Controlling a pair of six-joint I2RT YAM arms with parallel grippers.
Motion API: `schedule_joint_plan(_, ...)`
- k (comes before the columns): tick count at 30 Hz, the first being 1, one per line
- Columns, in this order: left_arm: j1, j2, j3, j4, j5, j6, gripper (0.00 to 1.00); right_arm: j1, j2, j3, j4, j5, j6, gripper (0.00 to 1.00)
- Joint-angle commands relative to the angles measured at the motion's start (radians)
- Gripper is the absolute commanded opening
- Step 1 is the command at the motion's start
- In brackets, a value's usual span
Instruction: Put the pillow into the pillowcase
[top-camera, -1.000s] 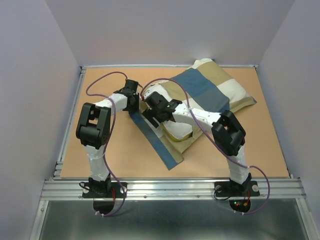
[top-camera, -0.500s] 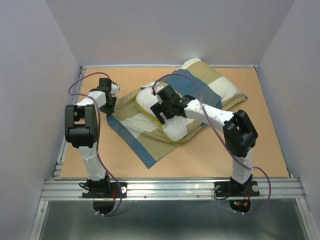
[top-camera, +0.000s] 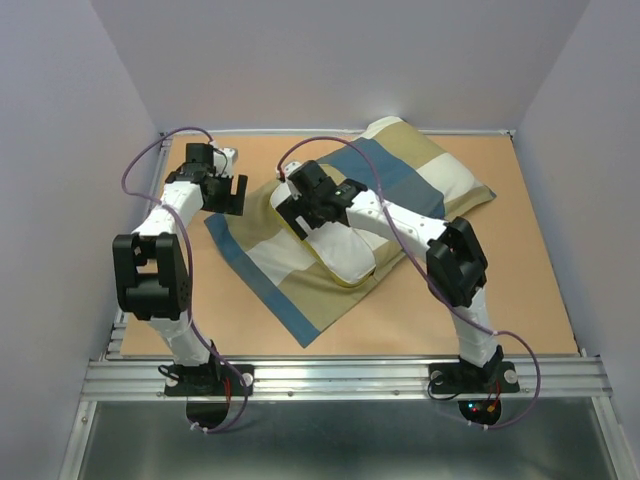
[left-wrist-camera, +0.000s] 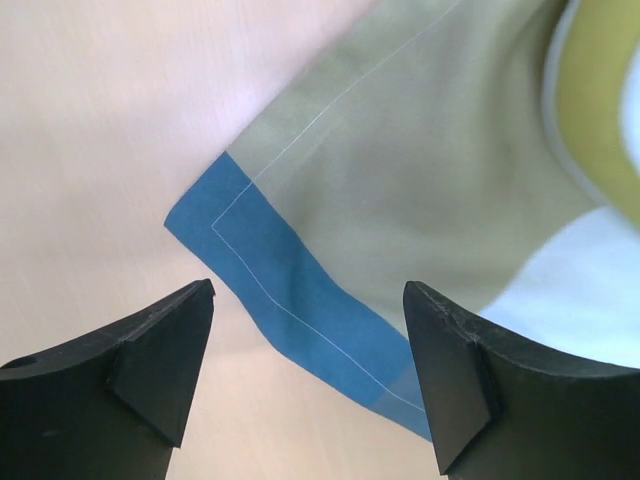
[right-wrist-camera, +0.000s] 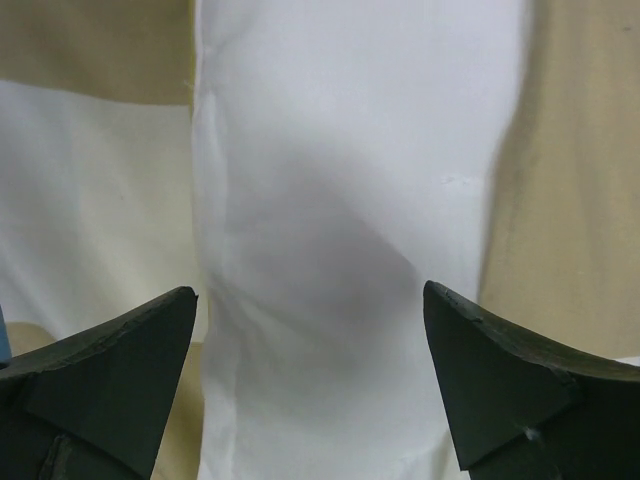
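Observation:
The pillow (top-camera: 345, 250) is lying flat on the pillowcase, so next I tip the pillow up with my right gripper while my left gripper grabs the cloth (top-camera: 277, 238) beside it.
The pillowcase (top-camera: 300, 285), in blue, tan and cream blocks, lies spread across the table from near left to far right. On its middle rests the white pillow (top-camera: 345, 255) with a yellow-green edge. My left gripper (top-camera: 230, 195) hangs open over the cloth's left corner. In the left wrist view that blue corner (left-wrist-camera: 235, 235) lies flat on the table beyond the open gripper (left-wrist-camera: 310, 290), held by nothing. My right gripper (top-camera: 297, 218) stands open just above the pillow's far-left end. In the right wrist view white pillow fabric (right-wrist-camera: 350, 250) fills the space between the open gripper's (right-wrist-camera: 310, 292) fingers.
The far right part of the pillowcase (top-camera: 420, 165) bulges plumply near the back edge. Bare tan tabletop (top-camera: 500, 290) shows on the right and along the front. A metal rail (top-camera: 340, 375) runs along the near edge, and grey walls close in the other sides.
My left gripper has let go of the pillowcase and opened; the cloth's left part now lies flat. The right gripper has shifted left over the pillow.

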Motion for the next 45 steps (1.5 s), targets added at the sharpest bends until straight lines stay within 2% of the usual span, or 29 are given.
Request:
schedule_joint_plan(1,0.008,-0.103,-0.03,0.04,0.097,-0.126,0.96,0.061,0.044,0.058,-0.05,0.084,-0.045,1.0)
schedule_joint_plan(6,0.031,-0.109,-0.082,0.063,0.132,-0.181,0.98,0.093,0.136,0.115,-0.059,0.174,-0.063,1.0)
schedule_joint_plan(12,0.034,-0.106,-0.143,0.094,0.102,-0.192,0.98,0.104,0.225,0.12,-0.057,0.266,-0.108,1.0)
schedule_joint_plan(17,0.032,-0.067,-0.171,0.082,0.137,-0.27,0.99,0.104,0.283,0.113,-0.059,0.294,-0.145,1.0)
schedule_joint_plan(19,0.031,-0.045,-0.197,0.086,0.132,-0.28,0.99,0.094,0.293,0.113,-0.062,0.248,-0.132,0.92)
schedule_joint_plan(20,0.028,-0.039,-0.204,0.093,0.111,-0.283,0.99,0.077,0.294,0.118,-0.067,0.176,-0.099,0.75)
schedule_joint_plan(22,0.022,-0.027,-0.214,0.106,0.09,-0.277,0.99,0.054,0.3,0.138,-0.099,0.092,-0.059,0.51)
schedule_joint_plan(23,0.02,-0.022,-0.211,0.105,0.058,-0.277,0.98,0.025,0.297,0.15,-0.106,0.043,-0.021,0.25)
schedule_joint_plan(25,0.02,-0.007,-0.205,0.105,0.031,-0.275,0.96,-0.011,0.291,0.164,-0.122,-0.12,0.033,0.03)
schedule_joint_plan(26,0.019,-0.005,-0.2,0.103,0.025,-0.271,0.95,-0.056,0.282,0.173,-0.126,-0.265,0.042,0.0)
schedule_joint_plan(29,-0.007,-0.014,-0.189,0.106,0.042,-0.257,0.93,-0.136,0.265,0.175,-0.127,-0.515,0.185,0.0)
schedule_joint_plan(30,-0.009,-0.031,-0.189,0.111,0.059,-0.252,0.93,-0.191,0.253,0.172,-0.122,-0.671,0.217,0.01)
schedule_joint_plan(33,-0.015,-0.118,-0.226,0.193,0.157,-0.237,0.93,-0.288,0.205,0.108,0.025,-0.922,0.355,0.01)
schedule_joint_plan(36,-0.027,-0.222,-0.267,0.275,0.24,-0.27,0.97,-0.353,0.138,0.041,0.134,-1.097,0.508,0.0)
schedule_joint_plan(39,-0.076,-0.27,-0.281,0.358,0.27,-0.333,0.99,-0.38,0.086,-0.018,0.284,-1.183,0.676,0.01)
schedule_joint_plan(40,-0.09,-0.275,-0.281,0.401,0.277,-0.355,0.99,-0.385,0.066,-0.046,0.429,-1.227,0.735,0.01)
schedule_joint_plan(41,-0.116,-0.274,-0.281,0.422,0.289,-0.379,0.99,-0.39,0.043,-0.107,0.512,-1.243,0.876,0.0)
schedule_joint_plan(42,-0.133,-0.258,-0.271,0.453,0.289,-0.417,0.99,-0.397,0.037,-0.127,0.679,-1.266,0.95,0.01)
schedule_joint_plan(43,-0.15,-0.246,-0.26,0.464,0.284,-0.438,0.99,-0.4,0.035,-0.14,0.737,-1.275,1.052,0.0)
schedule_joint_plan(45,-0.193,-0.203,-0.235,0.506,0.284,-0.485,0.99,-0.405,0.046,-0.13,0.792,-1.282,1.096,0.0)
